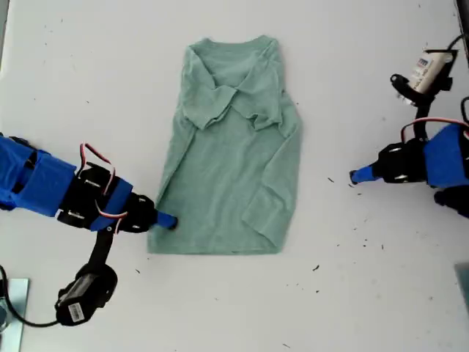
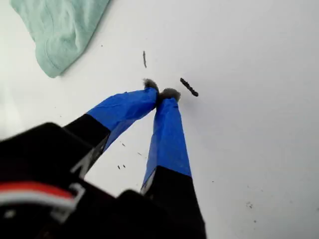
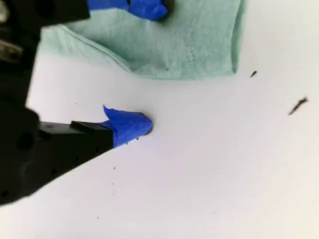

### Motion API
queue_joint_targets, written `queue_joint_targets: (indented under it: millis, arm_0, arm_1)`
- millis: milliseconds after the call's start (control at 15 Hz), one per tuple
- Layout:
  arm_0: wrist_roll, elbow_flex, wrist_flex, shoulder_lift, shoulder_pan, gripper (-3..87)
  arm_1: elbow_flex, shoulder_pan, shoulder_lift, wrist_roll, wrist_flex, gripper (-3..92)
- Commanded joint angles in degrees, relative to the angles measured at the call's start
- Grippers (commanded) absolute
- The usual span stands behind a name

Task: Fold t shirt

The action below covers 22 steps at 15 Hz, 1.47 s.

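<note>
The t shirt (image 1: 216,180) will gather into soft ripples when the gripper folds the t shirt's hem over, because the folded sleeves (image 1: 208,105) lie limp and loosely creased.
The pale green t shirt (image 1: 227,169) lies flat in the middle of the white table (image 1: 352,293), neck away from the camera, with both sleeves and the long sides folded inward. My second gripper (image 1: 167,221) is at the shirt's lower corner on the exterior view's left. It is open (image 3: 147,64), with one blue fingertip (image 3: 149,7) over the cloth (image 3: 189,45) and the other (image 3: 134,124) on the bare table beside the hem. My first gripper (image 1: 354,176) hovers shut (image 2: 160,92) above the table at the exterior view's right, well clear of the shirt (image 2: 60,30), holding nothing.
Small dark specks (image 1: 316,268) dot the table below and to the exterior view's right of the shirt, and one short dark bit (image 2: 189,87) lies just past my first gripper's tips. A grey object (image 1: 13,308) shows at the exterior view's bottom left corner.
</note>
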<state>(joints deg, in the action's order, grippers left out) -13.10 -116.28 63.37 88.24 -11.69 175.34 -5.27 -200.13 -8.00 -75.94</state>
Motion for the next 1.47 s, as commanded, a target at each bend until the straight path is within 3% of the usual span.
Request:
queue_joint_targets:
  millis: [0, 200, 400, 467, 667, 733, 1000, 1400]
  arm_0:
    - [-0.18, 1.85, -1.85, -5.27, 1.58, 18.1]
    - [0.79, 2.29, -2.72, -6.94, 1.85, -0.1]
    - [-2.02, 2.9, -2.72, -6.24, 1.14, -0.2]
    - [-3.87, 4.92, 1.85, -4.22, 0.44, -0.2]
    - [-8.17, 18.98, 25.93, 4.13, -0.62, -0.2]
    - [-7.73, 21.27, 27.42, 8.44, 0.09, -0.2]
    - [-5.71, 28.3, 27.42, 6.5, 1.14, -0.2]
    - [3.34, 55.55, 25.93, -22.41, 3.6, -0.2]
  arm_1:
    - [2.81, 0.35, -0.7, 0.79, 0.09, 2.2]
    - [2.81, 0.26, -0.7, 0.44, 0.09, 2.2]
    - [2.81, 0.7, -0.7, 0.35, 0.0, 2.2]
    - [2.81, 0.97, -0.7, 0.44, 0.0, 2.2]
    - [2.81, 0.88, -0.7, 0.53, 0.0, 2.2]
    - [2.81, 0.62, -0.7, 0.26, 0.0, 2.2]
    - [2.81, 1.85, -0.7, 1.14, 0.0, 2.2]
    - [2.81, 3.6, -0.7, 2.99, -0.09, 2.2]
